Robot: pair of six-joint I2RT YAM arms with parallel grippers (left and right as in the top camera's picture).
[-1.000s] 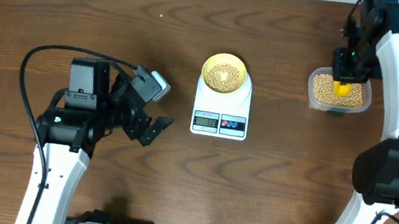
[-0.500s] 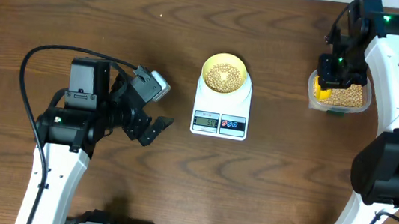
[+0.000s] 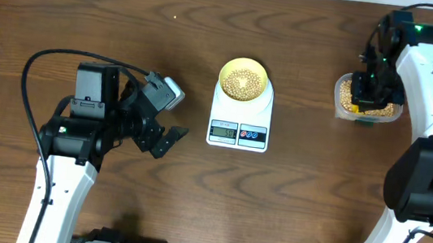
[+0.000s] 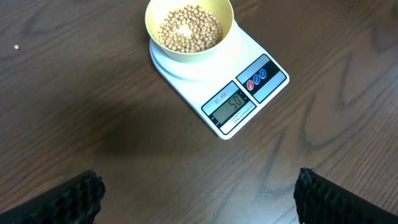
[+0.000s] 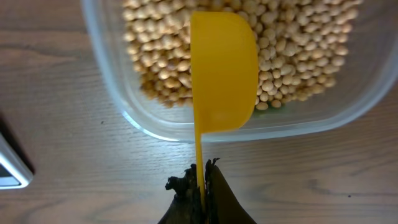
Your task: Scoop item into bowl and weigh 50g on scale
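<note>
The scoop in my right gripper is steep over the tub (image 3: 355, 109), so next I lift it clear, tilt it flatter and come in from the tub's end (image 3: 398, 109) opposite the scale.
A pale-yellow bowl (image 3: 243, 80) holding tan beans (image 4: 188, 28) sits on the white scale (image 3: 239, 122); its display (image 4: 231, 104) reads about 50. My right gripper (image 5: 200, 177) is shut on the handle of a bright-yellow scoop (image 5: 222, 68), held over the edge of a clear tub (image 3: 368, 100) full of beans (image 5: 292, 43). The scoop's back faces the camera, so its contents are hidden. My left gripper (image 3: 167, 140) is open and empty above bare table, left of the scale.
The brown wooden table (image 3: 128, 38) stretches around the scale. The clear tub stands at the far right, under the right arm (image 3: 426, 72). The left arm's base and cable (image 3: 78, 114) are at the left.
My right gripper with the scoop has moved down over the tub. The left arm has not moved.
</note>
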